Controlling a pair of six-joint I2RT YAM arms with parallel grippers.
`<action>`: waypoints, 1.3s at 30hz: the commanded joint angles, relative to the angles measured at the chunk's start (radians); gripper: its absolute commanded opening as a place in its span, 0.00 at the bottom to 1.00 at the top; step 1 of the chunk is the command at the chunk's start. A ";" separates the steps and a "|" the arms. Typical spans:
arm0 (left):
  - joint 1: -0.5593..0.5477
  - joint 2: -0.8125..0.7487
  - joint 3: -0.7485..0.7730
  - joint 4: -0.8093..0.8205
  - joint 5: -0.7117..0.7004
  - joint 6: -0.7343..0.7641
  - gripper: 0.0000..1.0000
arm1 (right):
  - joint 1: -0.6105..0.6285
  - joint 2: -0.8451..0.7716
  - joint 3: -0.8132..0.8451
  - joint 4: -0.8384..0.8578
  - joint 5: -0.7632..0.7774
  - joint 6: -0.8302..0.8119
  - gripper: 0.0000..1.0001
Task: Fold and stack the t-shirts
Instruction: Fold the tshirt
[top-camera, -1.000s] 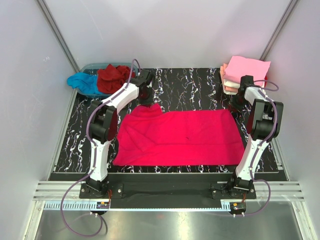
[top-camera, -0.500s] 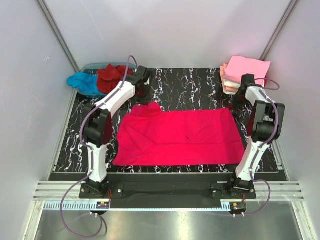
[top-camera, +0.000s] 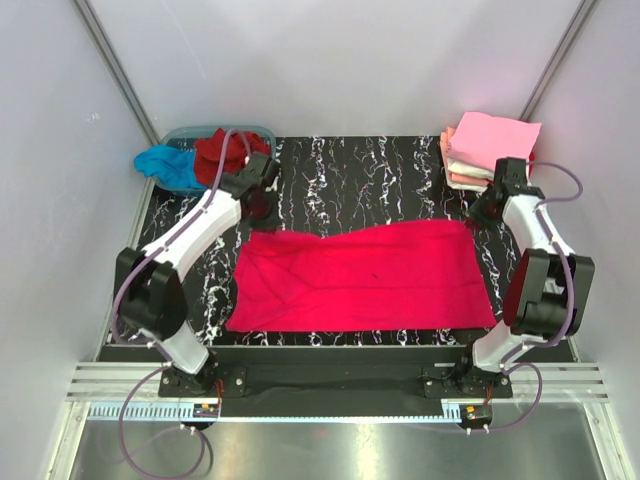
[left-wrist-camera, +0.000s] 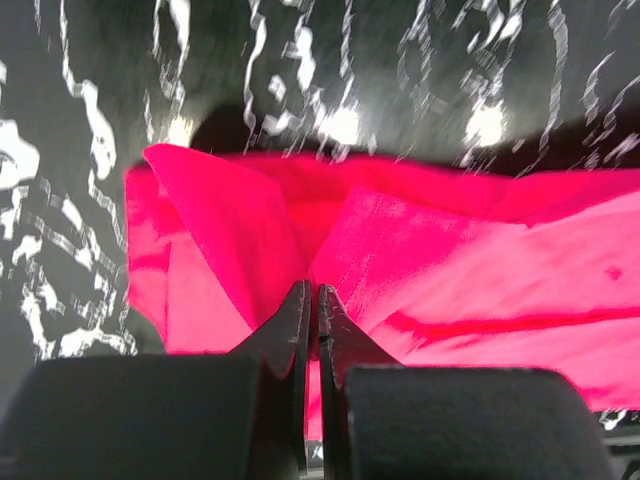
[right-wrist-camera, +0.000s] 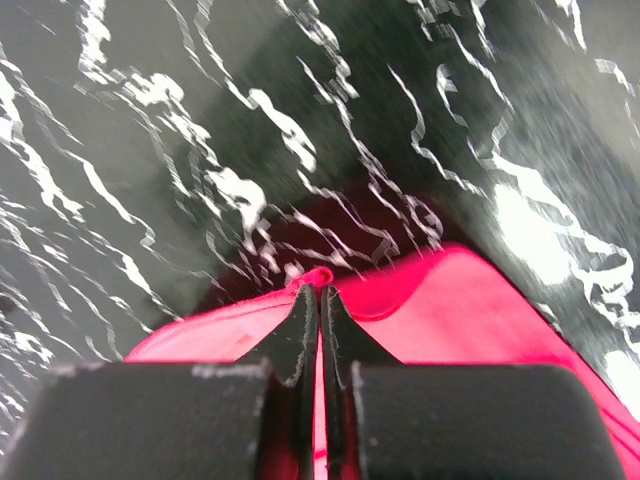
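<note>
The robot's grippers hold the t-shirt's far edge (top-camera: 385, 229) wide by both corners, so the right gripper should go on lowering its corner toward the near half (top-camera: 445, 290) until it lies flat.
A bright pinkish-red t-shirt (top-camera: 365, 275) lies spread wide on the black marbled mat (top-camera: 370, 175). My left gripper (top-camera: 258, 214) is at its far left corner, shut on the cloth. In the left wrist view the left gripper (left-wrist-camera: 312, 292) pinches a fold of the red t-shirt (left-wrist-camera: 470, 280). My right gripper (top-camera: 477, 216) is at the far right corner. The right wrist view shows the right gripper (right-wrist-camera: 318, 294) shut on the hem of the t-shirt (right-wrist-camera: 470, 320), which is raised a little off the mat.
A stack of folded t-shirts (top-camera: 490, 145), pale pink on top, sits at the back right corner. A clear blue tub (top-camera: 190, 135) at the back left holds a dark red t-shirt (top-camera: 222, 152) and a turquoise one (top-camera: 160, 162). White walls close both sides.
The right gripper closed on the far right corner. Both arms swung outward, and the bunched far left corner was drawn out, so the far edge now lies stretched.
</note>
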 joint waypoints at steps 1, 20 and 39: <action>-0.013 -0.103 -0.069 0.012 -0.038 -0.018 0.00 | 0.001 -0.065 -0.073 -0.005 0.037 -0.017 0.00; -0.121 -0.251 -0.295 -0.031 -0.082 -0.052 0.00 | -0.096 -0.274 -0.273 -0.012 0.112 0.003 0.00; -0.279 -0.413 -0.676 0.070 0.103 -0.198 0.65 | -0.216 -0.292 -0.402 -0.027 0.133 0.089 0.53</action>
